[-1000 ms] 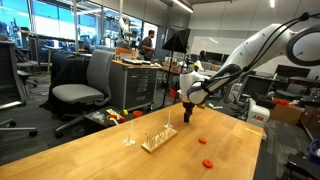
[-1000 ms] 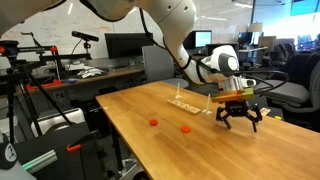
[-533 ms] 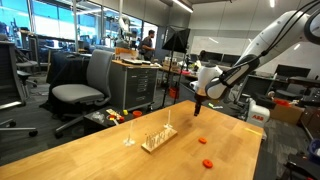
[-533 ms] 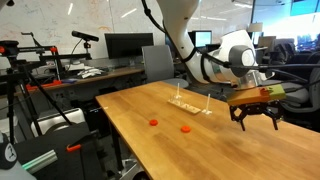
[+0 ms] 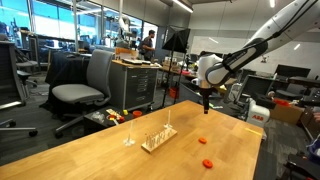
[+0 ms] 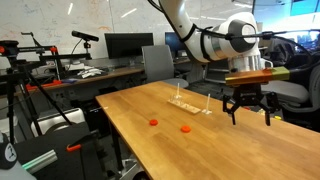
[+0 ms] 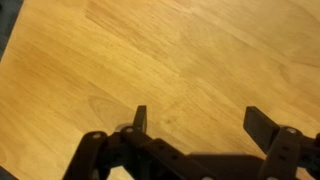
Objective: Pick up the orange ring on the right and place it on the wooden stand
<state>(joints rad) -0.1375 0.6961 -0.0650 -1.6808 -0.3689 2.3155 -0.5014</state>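
The robot's open gripper is hanging over empty tabletop [image 6: 250, 134], well to the side of the orange ring [image 6: 186, 128], so it should swing back toward the orange ring before it goes down.
Two small orange rings lie flat on the wooden table. The orange ring [image 6: 186, 129] is the right-hand one of the pair, and its twin [image 6: 153, 122] lies to its left; both rings [image 5: 201, 139] [image 5: 207, 162] also show in an exterior view. The wooden stand [image 5: 157, 138] [image 6: 190, 103] with thin upright pegs sits just beyond them. My gripper [image 5: 205, 100] [image 6: 250, 112] hangs open and empty above the table, off to the side of the rings and stand. The wrist view shows only bare tabletop between my gripper's [image 7: 200, 115] spread fingers.
A small clear upright piece [image 5: 128, 140] stands by the stand. The table edge [image 6: 120, 130] runs close to the rings. Office chairs [image 5: 80, 85], desks and monitors [image 6: 125, 46] surround the table.
The gripper has risen and drifted sideways away from the stand and rings, staying open. Rings and stand have not moved.
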